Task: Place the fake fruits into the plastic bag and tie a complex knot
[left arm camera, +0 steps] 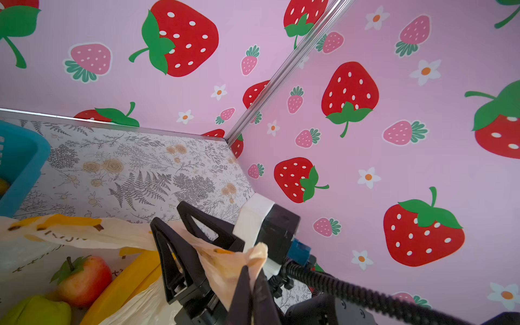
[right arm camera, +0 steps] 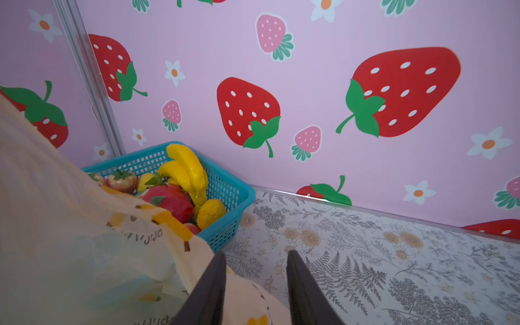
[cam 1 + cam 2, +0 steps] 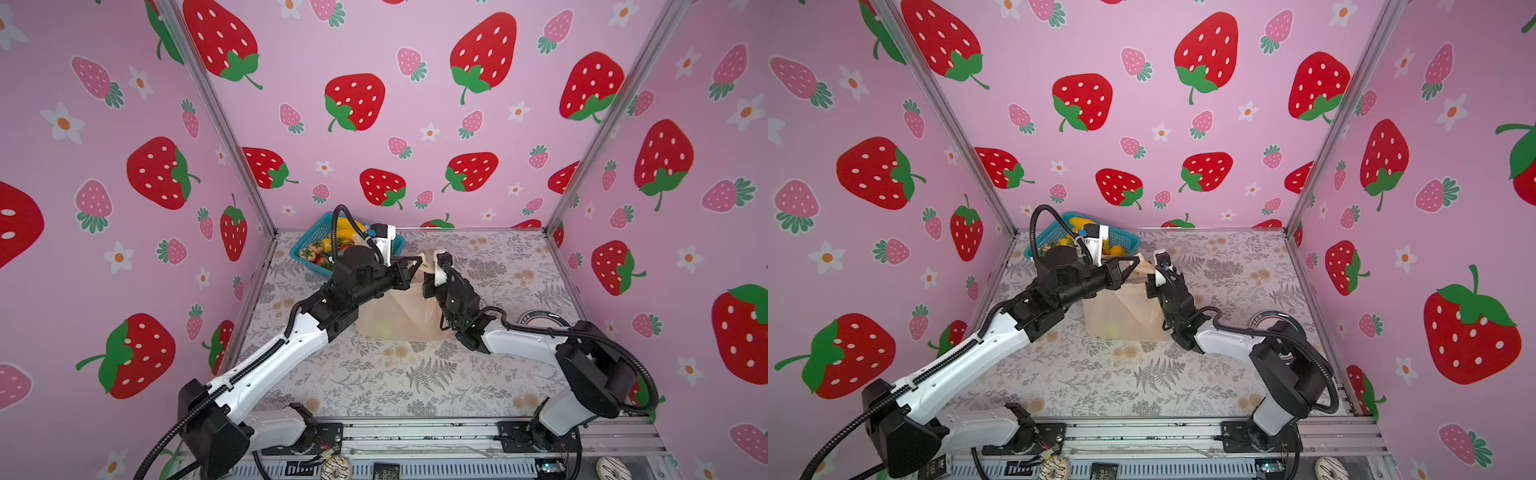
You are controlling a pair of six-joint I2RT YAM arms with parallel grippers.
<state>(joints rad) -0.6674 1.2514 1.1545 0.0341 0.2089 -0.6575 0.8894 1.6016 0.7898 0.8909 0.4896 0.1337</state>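
My right gripper is too close to my left gripper at the bunched handle's top (image 3: 424, 261), so next my right gripper moves away and grabs that handle lower down, near the bag's side (image 3: 433, 318).
The plastic bag (image 3: 399, 316) (image 3: 1121, 316) stands mid-table, pale peach with banana prints. My left gripper (image 1: 253, 270) (image 3: 415, 266) is shut on a bunched handle of the bag, held up above its mouth. My right gripper (image 2: 256, 253) (image 3: 428, 289) is beside it, open, with bag film lying between its spread fingers (image 1: 168, 247). In the left wrist view the bag holds fake fruits: a red-orange one (image 1: 84, 278), a banana (image 1: 126, 287) and a green pear (image 1: 36, 312). More fruits fill the teal basket (image 2: 239, 194): bananas (image 2: 188, 168), a dragon fruit (image 2: 168, 201) and a yellow pear (image 2: 211, 212). No knot shows.
The teal basket (image 3: 301, 253) sits in the back left corner, just behind the left wrist. A round dark-rimmed object (image 3: 540, 320) lies by the right wall. Pink strawberry walls enclose three sides. A metal rail (image 3: 415, 432) and two toy donuts (image 3: 334, 467) line the front.
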